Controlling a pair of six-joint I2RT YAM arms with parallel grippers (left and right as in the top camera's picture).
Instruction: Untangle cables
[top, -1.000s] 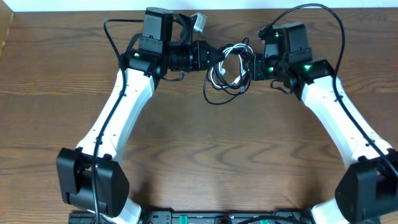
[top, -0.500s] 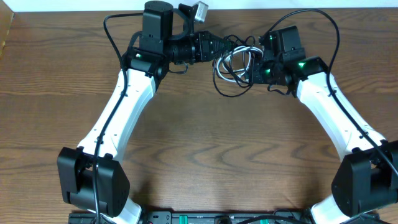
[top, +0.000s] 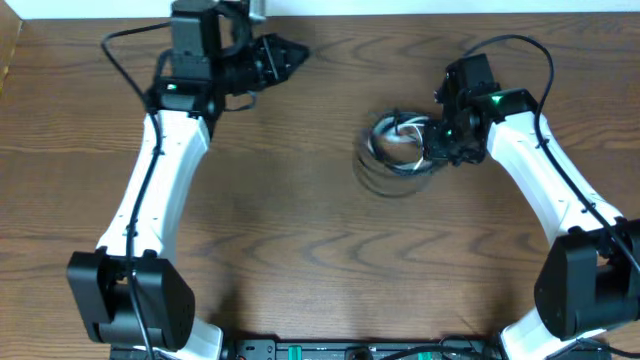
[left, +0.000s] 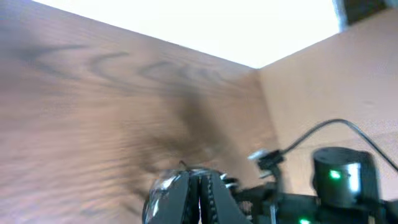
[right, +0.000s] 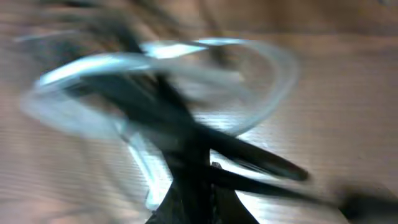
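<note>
Next, I bring my left gripper back and grab the heap of cables by its opposite edge (top: 368, 150), because the white cord and black loops (top: 398, 142) move together with my right gripper.
The cables (top: 392, 158) are a tangled bunch of black loops with a white cord (top: 405, 131) among them, held up over the table at centre right. My right gripper (top: 433, 147) is at the bunch's right edge, shut on the black cords. The right wrist view is blurred: the white loop (right: 186, 53) and black cords (right: 261, 163) run out from my shut jaws (right: 196, 177). My left gripper (top: 298, 50) is shut and empty, far to the upper left of the bunch. In the left wrist view its jaws (left: 200, 186) are closed, with the bunch (left: 163, 188) blurred beyond them.
The wooden table (top: 300, 240) fills the overhead view, with a pale strip along its far edge (top: 400, 6). The right arm with its green light (left: 336, 175) shows in the left wrist view. Thick black robot wires (top: 520, 45) arc over the right arm.
My left gripper has swung away to the upper left. My right gripper has carried the bunch down and right, toward the table's middle.
</note>
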